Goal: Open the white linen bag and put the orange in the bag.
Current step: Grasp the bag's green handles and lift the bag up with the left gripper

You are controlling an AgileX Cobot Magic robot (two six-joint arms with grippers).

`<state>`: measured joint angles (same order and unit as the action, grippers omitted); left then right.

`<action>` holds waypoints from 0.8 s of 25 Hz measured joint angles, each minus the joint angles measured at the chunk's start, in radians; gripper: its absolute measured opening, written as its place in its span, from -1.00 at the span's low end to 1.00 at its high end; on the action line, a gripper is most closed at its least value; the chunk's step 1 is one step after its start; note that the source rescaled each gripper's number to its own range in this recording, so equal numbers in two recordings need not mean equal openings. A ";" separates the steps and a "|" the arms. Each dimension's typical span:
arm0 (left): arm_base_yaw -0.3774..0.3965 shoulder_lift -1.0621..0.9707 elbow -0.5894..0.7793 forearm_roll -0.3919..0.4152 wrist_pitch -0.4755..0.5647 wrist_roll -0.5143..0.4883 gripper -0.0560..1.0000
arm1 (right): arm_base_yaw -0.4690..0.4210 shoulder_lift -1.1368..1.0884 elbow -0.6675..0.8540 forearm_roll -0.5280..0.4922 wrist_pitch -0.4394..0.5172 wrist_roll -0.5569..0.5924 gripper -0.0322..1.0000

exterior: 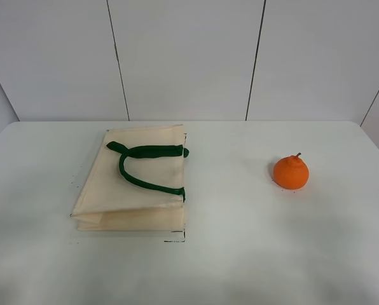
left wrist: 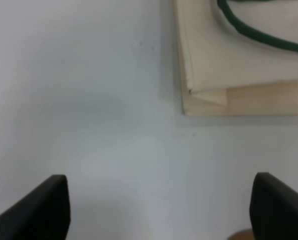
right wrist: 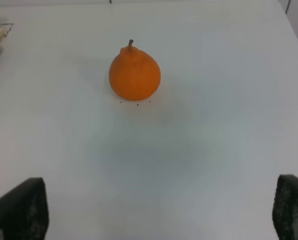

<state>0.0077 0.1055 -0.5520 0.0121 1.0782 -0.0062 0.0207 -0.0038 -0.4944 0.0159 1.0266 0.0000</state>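
My left gripper should keep going, because the dark green handle's bend (exterior: 122,164) lies uncovered on top of the white linen bag. It should move on toward that bend and close around it.
The white linen bag (exterior: 135,190) lies flat and folded on the white table, left of centre, with its dark green handles (exterior: 145,166) resting on top. Its corner also shows in the left wrist view (left wrist: 239,65). The orange (exterior: 290,171) stands upright on the table to the right, stem up; it also shows in the right wrist view (right wrist: 134,74). My left gripper (left wrist: 159,205) is open and empty, short of the bag's corner. My right gripper (right wrist: 159,210) is open and empty, well back from the orange. Neither arm shows in the exterior high view.
The white table (exterior: 240,254) has a white panelled wall (exterior: 189,57) behind it. The table's back edge runs just behind the bag. A gap of bare table separates the bag from the orange.
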 joint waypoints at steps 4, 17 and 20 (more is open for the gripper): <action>0.000 0.221 -0.108 -0.001 0.002 -0.001 1.00 | 0.000 0.000 0.000 0.000 0.000 0.000 0.99; 0.000 1.226 -0.597 0.021 -0.040 0.000 0.99 | 0.000 0.000 0.000 0.000 0.000 0.000 0.99; 0.000 1.429 -0.730 0.022 -0.044 -0.002 0.99 | 0.000 0.000 0.000 0.000 0.000 0.000 0.99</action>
<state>0.0077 1.5342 -1.2817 0.0342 1.0338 -0.0084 0.0207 -0.0038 -0.4944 0.0159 1.0266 0.0000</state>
